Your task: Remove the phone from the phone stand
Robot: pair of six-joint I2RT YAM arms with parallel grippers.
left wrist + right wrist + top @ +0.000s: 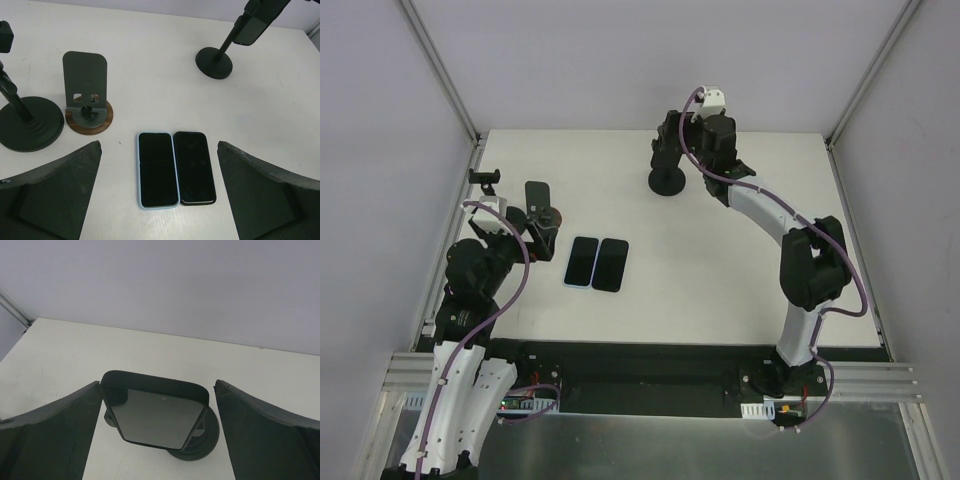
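Observation:
Next, I bring phone and stand (155, 415) closer with my right gripper so my left gripper, now far from the phone's stand (667, 181), can hold the stand.
A black phone (155, 412) sits tilted in the clamp of a black pole stand (202, 440) at the far middle of the table. It also shows in the top view (670, 140) and the left wrist view (257, 22). My right gripper (157, 386) is open and straddles the phone. The left finger is right at the phone's edge and a small gap shows at the right finger. My left gripper (159, 200) is open and empty, hovering just short of two phones lying flat.
A light-blue-cased phone (158, 169) and a black phone (194, 167) lie side by side. An empty plate stand on a wooden base (87, 100) and an empty black pole stand (27, 122) stand at the left. White walls enclose the table.

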